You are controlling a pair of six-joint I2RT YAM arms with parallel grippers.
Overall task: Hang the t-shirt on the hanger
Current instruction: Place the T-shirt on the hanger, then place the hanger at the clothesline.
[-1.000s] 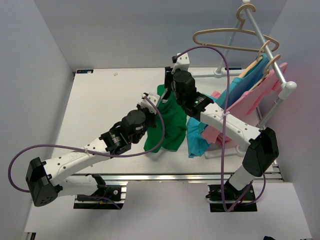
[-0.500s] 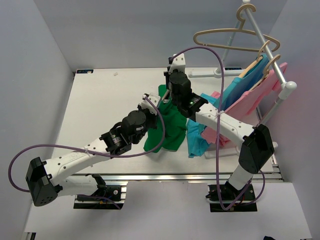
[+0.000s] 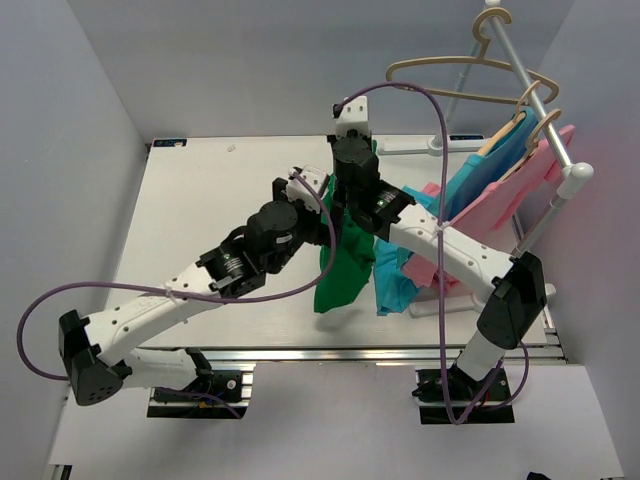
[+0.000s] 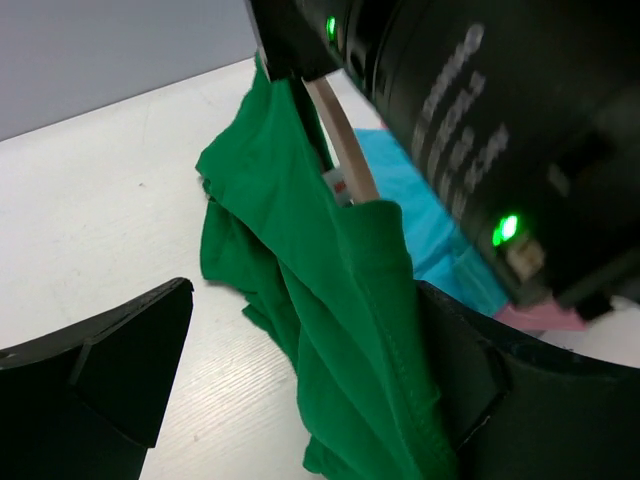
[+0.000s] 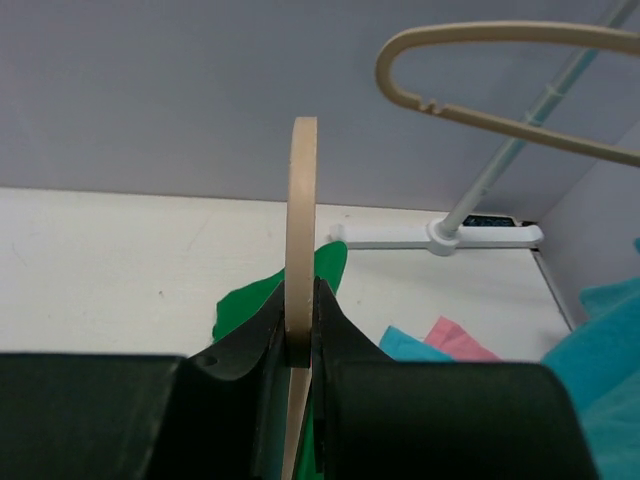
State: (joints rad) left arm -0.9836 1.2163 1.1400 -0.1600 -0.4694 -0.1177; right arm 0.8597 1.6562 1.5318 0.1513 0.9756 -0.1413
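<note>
The t-shirt's shoulder [image 4: 405,350] sits off-center in my open left gripper. Next, my left gripper centers and closes on the hanger's covered arm [image 4: 378,235] before my right gripper lets go.
The bright green t-shirt [image 3: 345,265] hangs in a narrow bunch under my right gripper, and its lower folds rest on the table [image 4: 100,230]. My right gripper [image 5: 300,290] is shut on the thin beige hanger [image 5: 300,180], whose curved hook rises straight up between the fingers. In the left wrist view a beige arm of the hanger [image 4: 340,140] runs down into the t-shirt [image 4: 340,300]. My left gripper [image 4: 305,300] is open, and the cloth lies against its right finger [image 4: 470,370] only. Seen from above, the left gripper [image 3: 305,185] sits just left of the right gripper [image 3: 350,135].
A white rack [image 3: 530,90] stands at the back right with an empty beige hanger [image 3: 450,75], a light blue garment [image 3: 490,165] and a pink garment [image 3: 530,190]. More blue cloth [image 3: 395,280] and pink cloth [image 3: 425,265] lie below. The rack foot [image 5: 470,235] crosses the table's far edge.
My left gripper has opened and let go of the t-shirt. The right gripper closed on the hanger and lifted it back, so the green cloth now hangs narrower.
</note>
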